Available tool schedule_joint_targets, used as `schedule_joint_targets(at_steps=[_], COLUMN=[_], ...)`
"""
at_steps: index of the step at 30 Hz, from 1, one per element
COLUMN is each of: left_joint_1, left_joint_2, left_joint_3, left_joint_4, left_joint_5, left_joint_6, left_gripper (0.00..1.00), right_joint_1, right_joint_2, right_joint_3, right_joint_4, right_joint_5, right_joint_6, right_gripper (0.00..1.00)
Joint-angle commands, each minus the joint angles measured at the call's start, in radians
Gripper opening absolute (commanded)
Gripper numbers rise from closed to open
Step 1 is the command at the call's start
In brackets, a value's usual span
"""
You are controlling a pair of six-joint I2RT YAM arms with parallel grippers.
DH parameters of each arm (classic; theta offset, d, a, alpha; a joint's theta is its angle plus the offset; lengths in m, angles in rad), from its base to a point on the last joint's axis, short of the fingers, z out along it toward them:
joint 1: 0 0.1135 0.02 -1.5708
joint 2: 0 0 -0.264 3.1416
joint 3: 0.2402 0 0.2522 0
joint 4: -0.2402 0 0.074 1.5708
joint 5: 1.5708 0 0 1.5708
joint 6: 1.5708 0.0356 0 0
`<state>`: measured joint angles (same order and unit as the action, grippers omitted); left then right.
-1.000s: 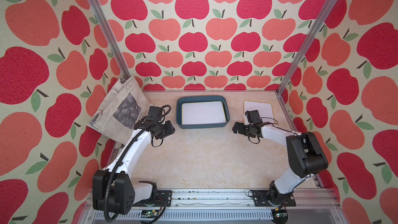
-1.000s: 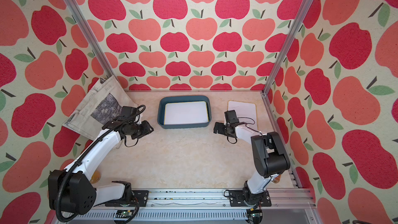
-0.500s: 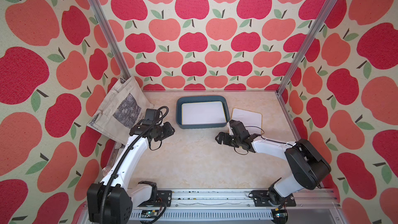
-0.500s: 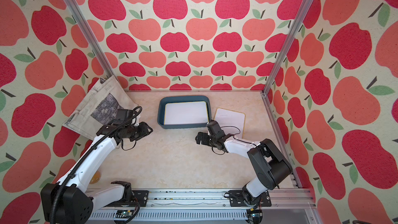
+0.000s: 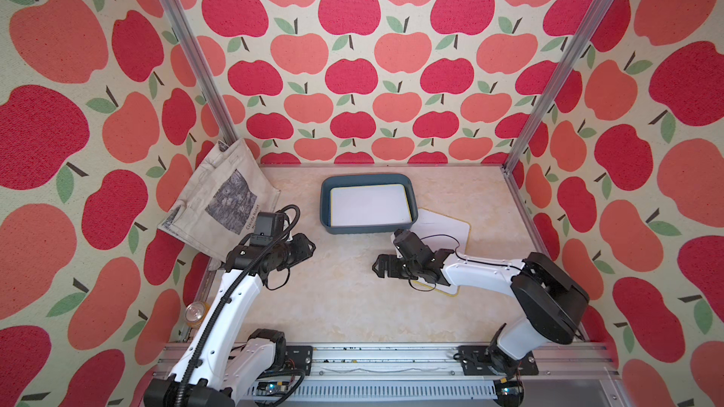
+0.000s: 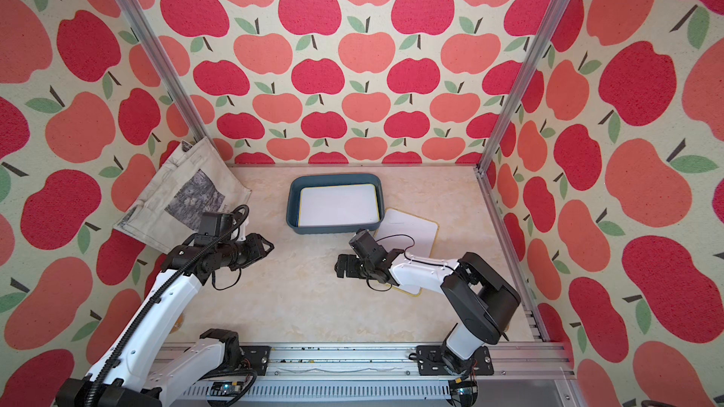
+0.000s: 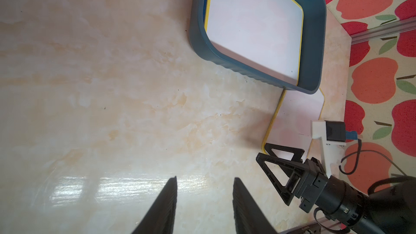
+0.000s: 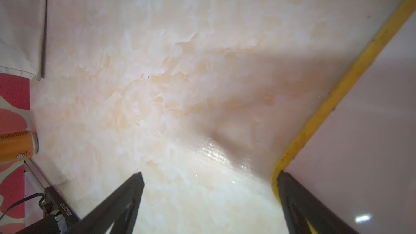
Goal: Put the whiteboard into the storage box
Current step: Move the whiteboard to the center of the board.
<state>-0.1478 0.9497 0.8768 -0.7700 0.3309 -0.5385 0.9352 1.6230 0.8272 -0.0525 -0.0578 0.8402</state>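
Note:
The whiteboard lies crooked with its back corner [image 6: 387, 211] against the storage box. I should move my right gripper to the board's back edge [image 6: 413, 215] and turn it straight.
The dark teal storage box [image 5: 325, 205] [image 6: 292, 205] [image 7: 195, 34] stands at the back middle of the table, and a white yellow-edged whiteboard [image 5: 368, 205] [image 6: 337, 205] [image 7: 254, 23] lies flat in it. A second whiteboard [image 5: 442, 225] [image 6: 411, 229] [image 7: 297, 113] [image 8: 360, 109] lies skewed on the table, one corner against the box's front right corner. My right gripper [image 5: 382, 266] [image 6: 339, 266] [image 7: 262, 151] [image 8: 209, 176] is open at that board's front left edge, one finger over its yellow rim. My left gripper [image 5: 311, 246] [image 6: 270, 246] [image 7: 204, 180] is open and empty, left of the box.
A printed cloth tote bag [image 5: 223, 201] [image 6: 184, 197] leans in the back left corner. An orange can [image 5: 196, 313] [image 8: 15, 147] stands at the table's left edge. The arms' metal rail [image 5: 372, 358] runs along the front.
The right arm swung left and toward the front. The loose whiteboard slid from the back right toward the box and turned askew. The left arm drew back slightly.

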Motion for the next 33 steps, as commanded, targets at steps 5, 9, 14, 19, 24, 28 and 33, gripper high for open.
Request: schedule_joint_targets(at_steps=[5,9,14,19,24,28,33], left_joint_1=[0.007,0.007,0.004,-0.005,-0.046,-0.154,-0.307], left_joint_2=[-0.062,-0.074,-0.090,-0.095,-0.090,-0.064,-0.014], left_joint_3=[-0.038,-0.048,-0.067,-0.094,-0.125,-0.166,-0.227], left_joint_4=[-0.062,-0.072,-0.072,-0.059,-0.052,-0.023,0.094], left_joint_5=[0.013,0.016,0.017,0.016,-0.017,-0.080,-0.115], left_joint_6=[-0.026,-0.030,-0.044,-0.068,-0.097,-0.178,-0.316], left_gripper=[0.44,0.44,0.44,0.44,0.44,0.44,0.45], right_joint_1=[0.059,0.072,0.088,0.093,0.087,0.035,-0.145], right_joint_2=[0.131,0.198,0.280,0.289,0.162,0.023,-0.082], right_joint_3=[0.149,0.232,0.355,0.428,0.393,0.324,0.238], right_joint_4=[-0.074,-0.044,-0.028,-0.055,-0.211,-0.377,-0.497], right_joint_5=[-0.054,-0.092,-0.145,-0.161,-0.024,0.170,0.280], right_joint_6=[-0.027,-0.040,-0.056,-0.088,-0.213,-0.330,-0.416], right_gripper=[0.97,0.97,0.97,0.96,0.97,0.99,0.99])
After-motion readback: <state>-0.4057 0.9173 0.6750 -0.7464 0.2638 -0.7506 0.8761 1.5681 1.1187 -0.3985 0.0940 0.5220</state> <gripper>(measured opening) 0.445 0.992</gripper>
